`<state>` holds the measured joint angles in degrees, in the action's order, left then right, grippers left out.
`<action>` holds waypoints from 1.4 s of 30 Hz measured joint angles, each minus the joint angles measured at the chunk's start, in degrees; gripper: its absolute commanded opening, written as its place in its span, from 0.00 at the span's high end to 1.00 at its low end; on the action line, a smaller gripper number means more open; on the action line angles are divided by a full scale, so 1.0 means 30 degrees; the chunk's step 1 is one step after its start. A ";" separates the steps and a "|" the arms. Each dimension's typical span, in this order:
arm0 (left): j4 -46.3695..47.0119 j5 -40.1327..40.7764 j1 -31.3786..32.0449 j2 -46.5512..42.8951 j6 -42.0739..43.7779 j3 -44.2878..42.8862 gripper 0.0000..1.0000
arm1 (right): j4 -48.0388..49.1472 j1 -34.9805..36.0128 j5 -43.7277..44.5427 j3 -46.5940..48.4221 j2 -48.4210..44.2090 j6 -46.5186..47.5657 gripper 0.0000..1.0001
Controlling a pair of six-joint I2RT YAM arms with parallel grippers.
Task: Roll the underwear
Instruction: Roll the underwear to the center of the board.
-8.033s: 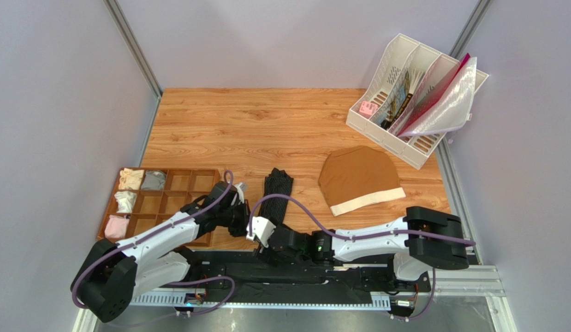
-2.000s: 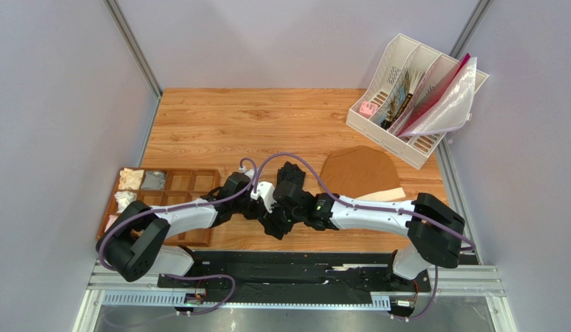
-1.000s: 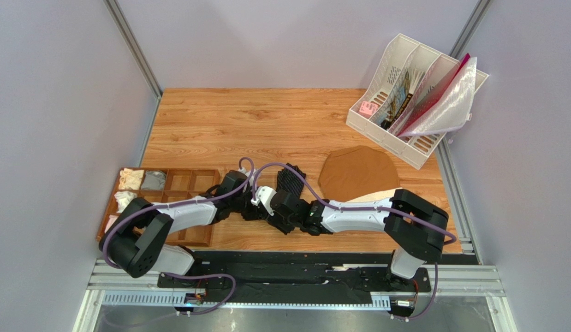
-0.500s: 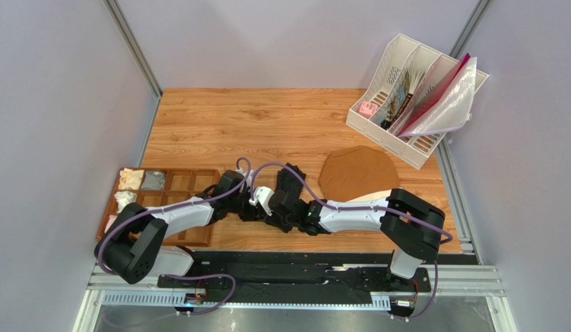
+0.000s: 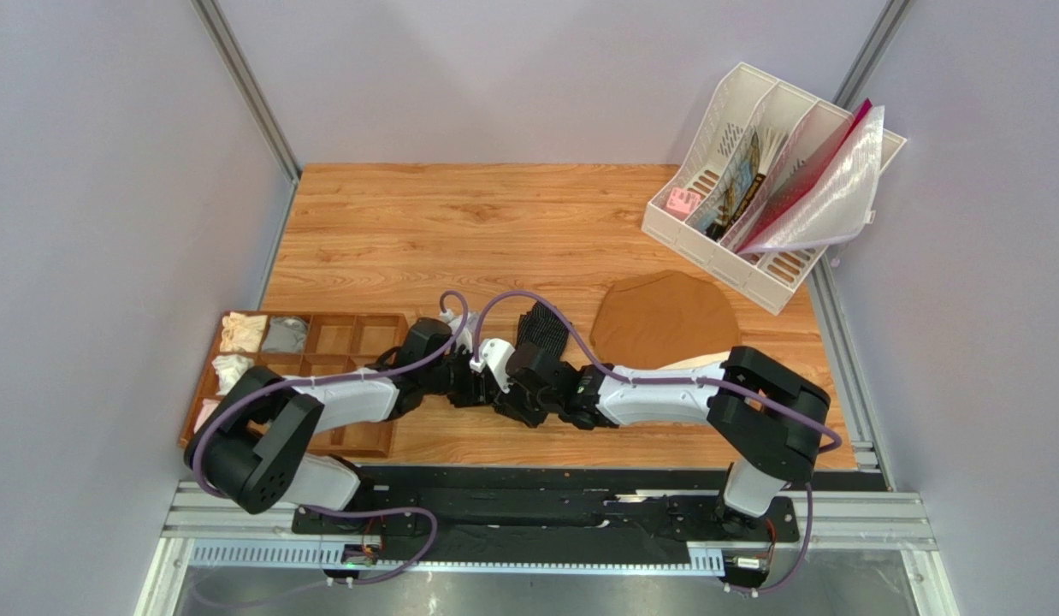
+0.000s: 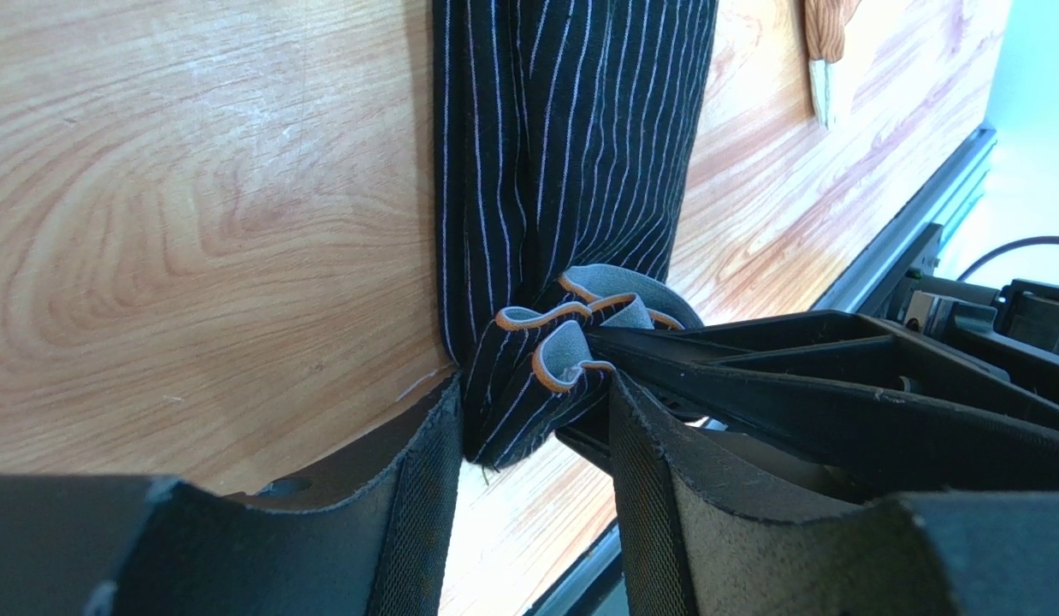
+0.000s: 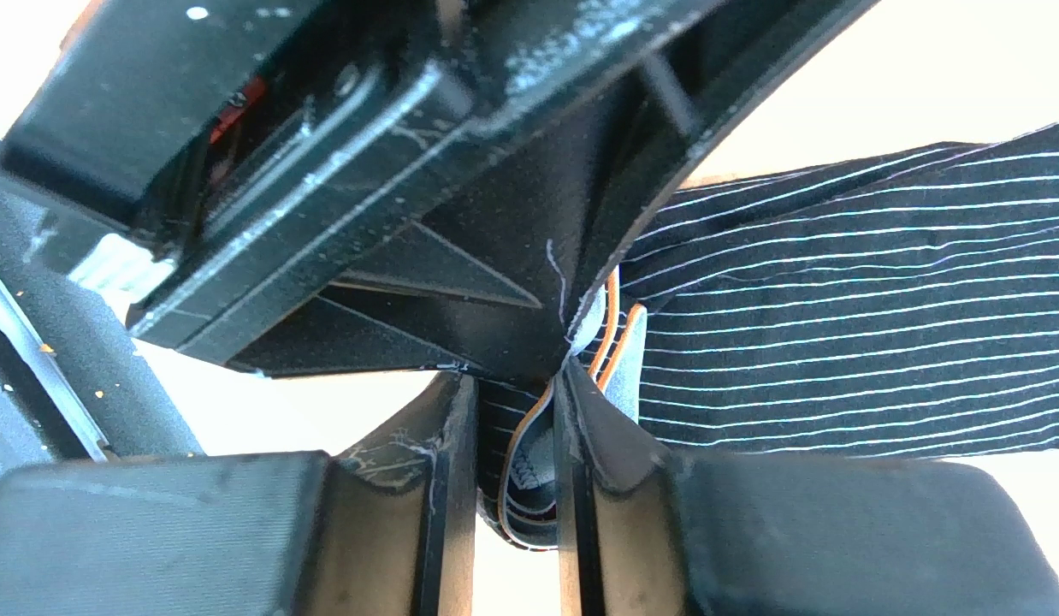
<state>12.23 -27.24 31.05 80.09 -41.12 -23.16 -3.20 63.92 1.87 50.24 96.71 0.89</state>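
My right gripper is holding the underwear's waistband in a bunch. My left gripper should pinch the underwear's folded corner and keep it still while my right gripper backs away.
The underwear is a long folded strip of black fabric with thin pale stripes, lying on the wooden table. Its near end, with the grey orange-edged waistband, is bunched up. In the right wrist view my right gripper is shut on that bunched waistband. My left gripper stands open with the bunched end just between its fingertips. The right gripper's black fingers reach in from the right of the left wrist view. In the top view both grippers meet at the strip's near end.
Plain brown briefs with a cream waistband lie right of the strip. A wooden compartment tray holding several rolled pieces sits at the left. A white file rack stands at the back right.
My left gripper, shut earlier, has partly opened, with the bunched end still between its fingertips. My right gripper has closed tighter on the waistband. Both arms have shifted.
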 measured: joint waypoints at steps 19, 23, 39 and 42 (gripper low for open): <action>0.0583 0.3337 0.0211 -0.1792 0.0532 0.0976 0.47 | 0.0277 -0.0124 -0.0801 -0.0015 0.0058 0.0007 0.78; 0.2339 0.2900 0.0211 -0.1078 0.0532 0.1260 0.50 | 0.0393 -0.0124 -0.0947 -0.0015 0.0102 0.0007 0.78; 0.3738 0.2426 0.0415 -0.2310 0.0510 0.3155 0.67 | 0.0510 -0.0743 -0.2295 -0.0015 0.0131 0.0000 0.78; 0.3985 0.2222 0.0415 -0.1785 0.0481 0.3075 0.82 | 0.0532 -0.0787 -0.2412 -0.0015 0.0146 0.0000 0.78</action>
<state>24.18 -20.58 32.29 74.74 -39.68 -13.93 -1.61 61.56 -5.37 50.19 97.14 0.89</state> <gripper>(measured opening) 0.316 0.229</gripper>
